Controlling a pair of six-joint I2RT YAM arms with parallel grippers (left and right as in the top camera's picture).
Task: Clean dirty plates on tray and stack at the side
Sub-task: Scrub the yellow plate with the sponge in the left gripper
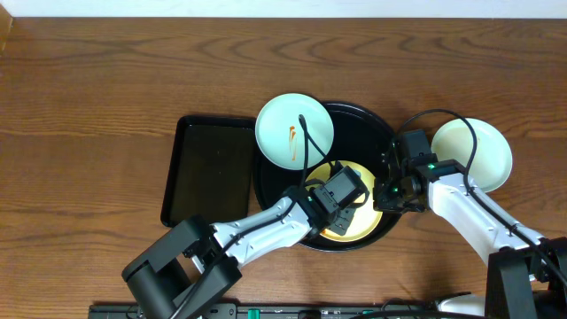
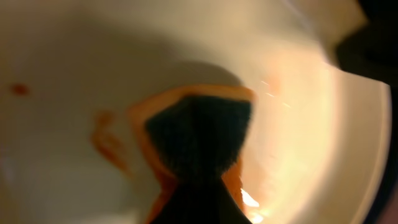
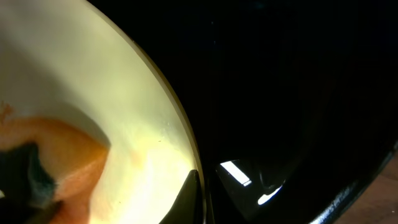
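I can see sauce smears [image 2: 109, 143] on the yellow plate next to the sponge, so I should sweep my left gripper back over them toward the yellow plate's edge [image 1: 314, 175] near the pale blue plate.
A pale yellow plate [image 1: 354, 229] lies in the round black tray [image 1: 359, 124]. My left gripper [image 1: 342, 197] is shut on an orange sponge with a dark scrub face [image 2: 199, 134] and presses it onto that plate, beside orange-brown sauce smears [image 2: 106, 142]. My right gripper [image 1: 391, 191] is shut on the yellow plate's right rim [image 3: 180, 134], with one dark finger [image 3: 186, 202] on its inner side. A pale blue plate [image 1: 283, 124] with an orange streak rests over the tray's upper-left rim. A third pale plate [image 1: 483, 151] sits on the table to the right of the tray.
A black rectangular tray [image 1: 210, 170] lies on the wooden table [image 1: 106, 97] just left of the round tray. Black cables arc over the blue plate and above the right arm. The left arm's base stands at the near edge.
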